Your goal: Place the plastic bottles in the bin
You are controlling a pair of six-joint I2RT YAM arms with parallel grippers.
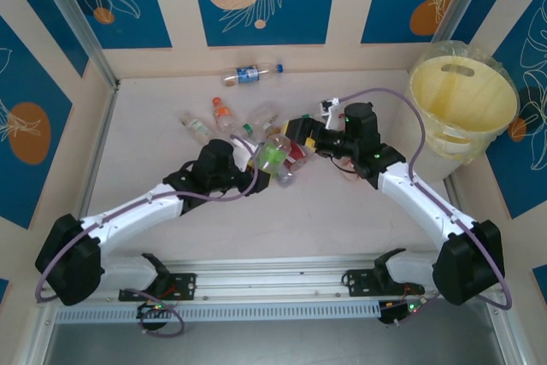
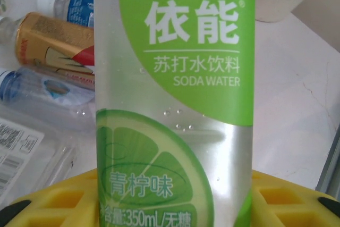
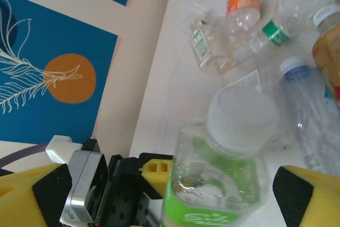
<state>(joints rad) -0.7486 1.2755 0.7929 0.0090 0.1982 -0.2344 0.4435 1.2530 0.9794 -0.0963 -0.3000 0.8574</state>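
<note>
My left gripper is too far away to reach the bin (image 1: 461, 96), so my right gripper should grab the lime-label bottle by its white cap end (image 3: 243, 118) before my left gripper opens.
My left gripper (image 1: 259, 162) is shut on a clear bottle with a green lime label (image 1: 276, 160) and holds it above the table's middle. In the left wrist view this bottle (image 2: 175, 94) stands upright between the yellow pads (image 2: 48, 206). My right gripper (image 1: 301, 132) is open just beyond it. The bottle's white cap (image 3: 241, 118) lies between the right gripper's (image 3: 175, 190) spread fingers, untouched. More plastic bottles (image 1: 220, 114) lie behind, and one with a blue label (image 1: 248, 74) rests by the back wall. The pale-yellow bin (image 1: 466, 130) stands at the right rear.
Loose bottles crowd the table behind the grippers: an orange-capped one (image 3: 243, 3), a green-banded one (image 3: 271, 30) and a gold-labelled one (image 2: 53, 41). Walls with blue panels close the back and sides. A purple cable (image 1: 402, 96) arcs over the right arm.
</note>
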